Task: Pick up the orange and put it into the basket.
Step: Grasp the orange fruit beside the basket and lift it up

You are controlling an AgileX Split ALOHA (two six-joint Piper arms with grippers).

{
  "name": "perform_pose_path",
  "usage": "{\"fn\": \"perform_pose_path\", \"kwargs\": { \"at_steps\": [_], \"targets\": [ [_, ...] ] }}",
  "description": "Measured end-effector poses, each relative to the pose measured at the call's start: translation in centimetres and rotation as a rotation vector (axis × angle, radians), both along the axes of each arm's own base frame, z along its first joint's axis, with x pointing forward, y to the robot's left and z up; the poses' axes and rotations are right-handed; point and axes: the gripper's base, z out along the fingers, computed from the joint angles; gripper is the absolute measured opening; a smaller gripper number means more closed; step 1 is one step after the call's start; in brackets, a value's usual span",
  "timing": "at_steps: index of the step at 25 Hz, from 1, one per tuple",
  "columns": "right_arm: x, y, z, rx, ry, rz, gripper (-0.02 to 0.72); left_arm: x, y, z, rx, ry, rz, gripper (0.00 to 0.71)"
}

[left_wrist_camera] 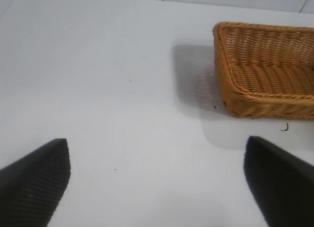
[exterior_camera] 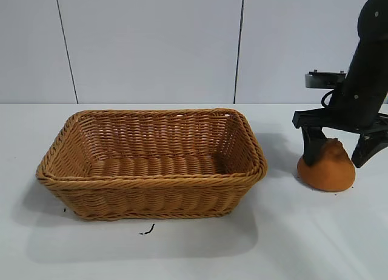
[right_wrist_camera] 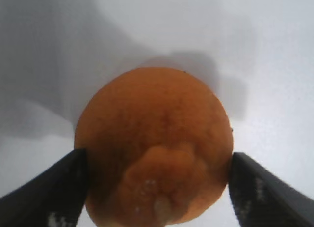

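The orange (exterior_camera: pixel 327 168) should stay upright instead of rolling when the robot sets it in the basket, because its base is broad (exterior_camera: pixel 327 182) beneath the knobby top.
The orange (exterior_camera: pixel 326 170), a dull lump with a knobby top, rests on the white table to the right of the basket (exterior_camera: pixel 151 178). My right gripper (exterior_camera: pixel 334 163) has come down over it from above. It is open, with one black finger on each side of the fruit and close against its flanks. The right wrist view shows the orange (right_wrist_camera: pixel 152 138) filling the gap of the right gripper (right_wrist_camera: pixel 158 187). My left gripper (left_wrist_camera: pixel 157 183) is open over bare table, away from the wicker basket (left_wrist_camera: pixel 265 97), and is outside the exterior view. Nothing lies in the basket.
A small black scrap (exterior_camera: pixel 147 230) lies on the table in front of the basket. A white panelled wall (exterior_camera: pixel 151 43) stands behind the table.
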Motion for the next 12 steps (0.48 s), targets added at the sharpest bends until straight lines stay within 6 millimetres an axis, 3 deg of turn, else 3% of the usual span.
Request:
{"fn": "perform_pose_path", "kwargs": {
  "at_steps": [1,5,12],
  "targets": [
    [0.0,0.0,0.0,0.001,0.006,0.0,0.096,0.0,0.0,0.0,0.0,0.0,0.0,0.692],
    [-0.2,0.0,0.2,0.001,0.028,0.01,0.088,0.0,0.0,0.0,-0.001,0.0,0.0,0.692],
    [-1.1,0.0,3.4,0.001,0.015,0.035,0.087,0.0,0.0,0.0,-0.001,0.0,0.0,0.692]
  ]
}}
